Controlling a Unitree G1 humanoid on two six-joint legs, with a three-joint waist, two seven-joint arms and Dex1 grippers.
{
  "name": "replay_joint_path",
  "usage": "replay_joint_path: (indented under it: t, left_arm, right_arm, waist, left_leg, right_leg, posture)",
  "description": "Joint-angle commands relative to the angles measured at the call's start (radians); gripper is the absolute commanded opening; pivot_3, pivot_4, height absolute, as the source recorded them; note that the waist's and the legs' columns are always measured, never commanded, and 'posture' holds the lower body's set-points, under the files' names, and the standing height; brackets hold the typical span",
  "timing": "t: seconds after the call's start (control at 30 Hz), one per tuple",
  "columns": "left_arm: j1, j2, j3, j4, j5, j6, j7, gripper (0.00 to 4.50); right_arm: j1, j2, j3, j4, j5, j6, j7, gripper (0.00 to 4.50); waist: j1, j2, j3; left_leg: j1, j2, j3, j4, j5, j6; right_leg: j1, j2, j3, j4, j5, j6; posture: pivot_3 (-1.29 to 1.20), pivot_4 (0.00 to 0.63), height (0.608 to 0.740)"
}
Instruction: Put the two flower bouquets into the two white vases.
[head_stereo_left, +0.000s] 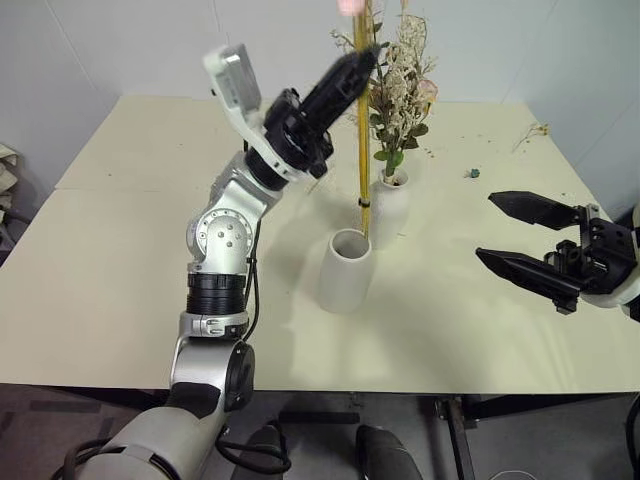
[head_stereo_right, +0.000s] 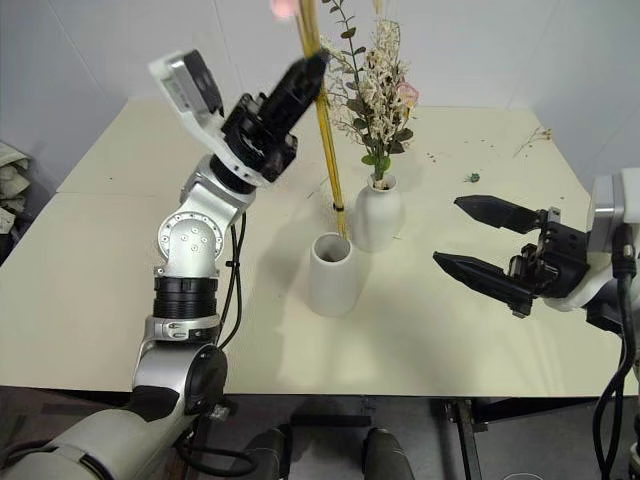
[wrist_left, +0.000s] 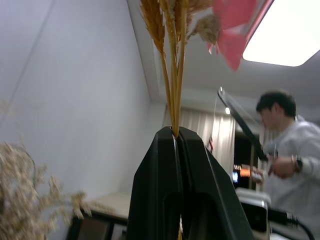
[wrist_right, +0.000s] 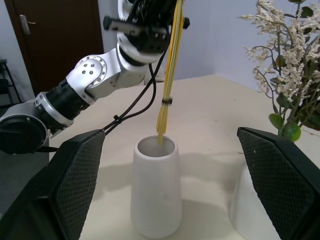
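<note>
I should keep lowering the yellow bouquet with my left gripper until the stems stand inside, as it is nearly upright with its stem ends (head_stereo_left: 364, 231) at the tapered vase's opening (head_stereo_left: 350, 244).
My left gripper (head_stereo_left: 364, 56) is shut on the slim yellow wheat-stalk bouquet (head_stereo_left: 362, 150), which it holds almost upright. In the left wrist view the stalks (wrist_left: 172, 65) rise from between the shut fingers, with a pink bloom (wrist_left: 235, 25) at the top. The stem ends hang right at the mouth of the tapered white vase (head_stereo_left: 346, 272); the right wrist view shows them at its rim (wrist_right: 160, 141). Just behind stands the rounded white vase (head_stereo_left: 390, 210) with the bushy white-green bouquet (head_stereo_left: 402, 90) in it. To the right of both vases my right gripper (head_stereo_left: 487, 227) is open with nothing between its fingers.
The vases stand mid-table on a cream tabletop (head_stereo_left: 120, 280). Loose twigs (head_stereo_left: 530, 132) and a small teal scrap (head_stereo_left: 470, 173) lie at the far right. A person (wrist_left: 290, 160) shows in the left wrist view. A dark door (wrist_right: 55, 45) stands behind the left arm.
</note>
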Motion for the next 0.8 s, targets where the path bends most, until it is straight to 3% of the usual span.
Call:
replay_joint_path:
  t: [0.03,0.6,0.7,0.8]
  left_arm:
    - [0.001,0.030,-0.021,0.007,0.049,-0.025,-0.020,0.01]
    - [0.115,0.043,-0.102,-0.077,0.089,0.032,-0.026,0.01]
    - [0.127,0.047,-0.105,-0.088,0.092,0.041,-0.020,0.62]
    - [0.132,0.061,-0.109,-0.097,0.087,0.067,-0.027,1.56]
  right_arm:
    - [0.018,0.000,-0.055,-0.052,0.021,-0.022,-0.027,4.50]
    - [0.036,-0.003,-0.043,-0.063,0.025,-0.031,-0.047,4.50]
    - [0.037,-0.006,-0.045,-0.063,0.024,-0.031,-0.045,4.50]
    - [0.041,-0.007,-0.048,-0.064,0.022,-0.032,-0.042,4.50]
  waist:
    - [-0.001,0.000,0.000]
    - [0.000,0.000,0.000]
    - [0.001,0.000,0.000]
    - [0.000,0.000,0.000]
  left_leg:
    - [0.000,0.000,0.000,0.000,0.000,0.000]
    - [0.000,0.000,0.000,0.000,0.000,0.000]
    - [0.000,0.000,0.000,0.000,0.000,0.000]
    - [0.000,0.000,0.000,0.000,0.000,0.000]
  right_leg:
    - [0.000,0.000,0.000,0.000,0.000,0.000]
    - [0.000,0.000,0.000,0.000,-0.001,-0.002]
    - [0.000,0.000,0.000,0.000,-0.001,-0.002]
    - [0.000,0.000,0.000,0.000,-0.001,-0.002]
  posture:
    - [0.00,0.150,0.740]
    - [0.00,0.150,0.740]
    - [0.00,0.150,0.740]
    - [0.00,0.150,0.740]
